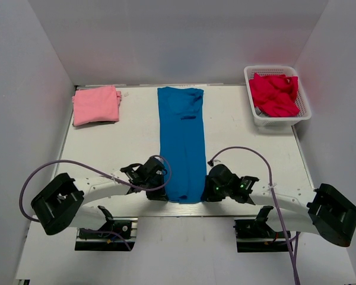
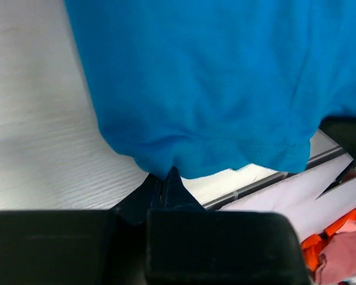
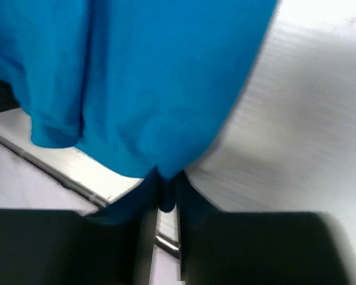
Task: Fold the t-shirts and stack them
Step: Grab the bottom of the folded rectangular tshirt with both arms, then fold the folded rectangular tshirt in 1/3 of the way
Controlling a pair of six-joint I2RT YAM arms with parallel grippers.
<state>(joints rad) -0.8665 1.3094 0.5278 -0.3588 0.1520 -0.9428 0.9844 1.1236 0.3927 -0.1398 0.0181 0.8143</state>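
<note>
Both hem corners [image 1: 171,199] of the straight blue t-shirt are in my grippers, so my left gripper goes on folding the hem over until it lies short of the collar.
The blue t-shirt [image 1: 181,142] lies folded into a long narrow strip down the middle of the table, collar end far, hem end near. My left gripper [image 1: 157,189] is shut on the strip's near left corner [image 2: 160,151]. My right gripper [image 1: 206,191] is shut on the near right corner [image 3: 166,160]. Both hold the hem at the table's near edge. The pink t-shirt [image 1: 96,104] lies folded at the far left, away from both grippers.
A white basket [image 1: 253,107] at the far right holds crumpled red cloth [image 1: 275,94]. White walls close in the table on three sides. The table's near edge with its metal rail [image 2: 267,178] runs just under the grippers.
</note>
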